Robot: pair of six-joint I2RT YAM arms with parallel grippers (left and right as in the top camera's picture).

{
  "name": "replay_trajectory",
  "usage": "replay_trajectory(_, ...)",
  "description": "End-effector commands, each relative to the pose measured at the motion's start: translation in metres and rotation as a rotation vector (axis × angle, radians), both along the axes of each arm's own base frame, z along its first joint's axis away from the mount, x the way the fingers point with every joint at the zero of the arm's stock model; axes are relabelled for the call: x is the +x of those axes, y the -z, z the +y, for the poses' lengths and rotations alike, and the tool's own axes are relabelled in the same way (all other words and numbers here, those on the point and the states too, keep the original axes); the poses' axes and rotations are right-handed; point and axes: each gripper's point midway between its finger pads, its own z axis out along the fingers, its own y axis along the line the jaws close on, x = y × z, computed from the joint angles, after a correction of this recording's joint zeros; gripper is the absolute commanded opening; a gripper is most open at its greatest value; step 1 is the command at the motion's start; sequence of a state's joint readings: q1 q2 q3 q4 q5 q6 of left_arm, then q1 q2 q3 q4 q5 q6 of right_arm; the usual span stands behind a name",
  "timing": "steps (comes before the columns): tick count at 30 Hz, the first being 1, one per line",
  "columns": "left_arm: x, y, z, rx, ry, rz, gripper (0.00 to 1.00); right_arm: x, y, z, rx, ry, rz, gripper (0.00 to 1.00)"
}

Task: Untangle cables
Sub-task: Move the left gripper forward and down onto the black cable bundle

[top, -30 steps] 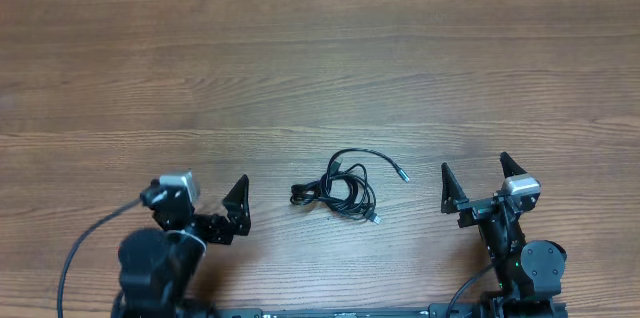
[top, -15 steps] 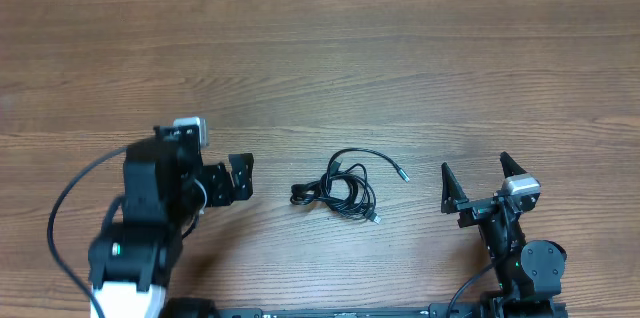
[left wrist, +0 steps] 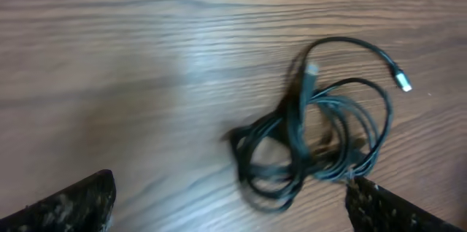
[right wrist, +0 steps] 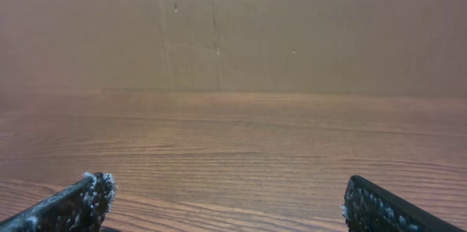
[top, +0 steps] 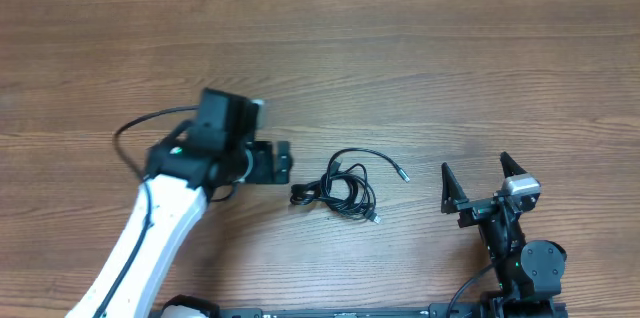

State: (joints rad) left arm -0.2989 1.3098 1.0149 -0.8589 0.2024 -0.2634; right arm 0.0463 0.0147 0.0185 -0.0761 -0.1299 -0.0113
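Note:
My left gripper is open with the heap of loops of the cables sticking out toward it, so I keep lowering it until its fingers straddle the heap and close.
The cables lie as a small tangle of thin black cords in the middle of the wooden table, with metal-tipped plug ends sticking out at the right and bottom. My left gripper hovers just left of the tangle, open and empty. In the left wrist view the cables sit ahead and to the right of the left gripper, with the right fingertip close to the loops. My right gripper rests open at the lower right, apart from the cords; the right wrist view of it shows bare table and the brown wall.
The wooden table stretches wide behind the tangle. A brown wall rises at the table's far edge. The left arm's white link slants across the lower left, and the right arm's base stands at the lower right.
The left arm has swung up and to the right, bringing its open gripper from the lower left to just beside the cables. The right arm and the cables have not moved.

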Motion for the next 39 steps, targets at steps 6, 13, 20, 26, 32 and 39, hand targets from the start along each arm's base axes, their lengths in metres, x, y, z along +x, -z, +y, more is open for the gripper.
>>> replay_trajectory(6,0.012,0.017,-0.050,-0.206,-0.116,0.158,1.00,0.000,0.002,-0.002,0.003,0.008,-0.003,1.00)
replay_trajectory(13,0.001,0.055,-0.020,-0.047,-0.590,0.316,1.00,0.000,0.002,-0.002,0.003,0.008,-0.003,1.00)
replay_trajectory(20,-0.010,0.068,-0.040,-0.011,-0.700,0.333,1.00,0.000,0.002,-0.002,0.003,0.008,-0.003,1.00)
replay_trajectory(26,-0.024,0.084,-0.041,0.020,-0.837,0.413,0.99,0.000,0.002,-0.002,0.003,0.008,-0.003,1.00)
replay_trajectory(32,-0.034,0.099,-0.045,0.032,-0.877,0.499,0.99,0.000,0.002,-0.002,0.003,0.008,-0.003,1.00)
replay_trajectory(39,-0.039,0.108,-0.047,0.051,-0.876,0.544,1.00,0.000,0.002,-0.002,0.003,0.008,-0.003,1.00)
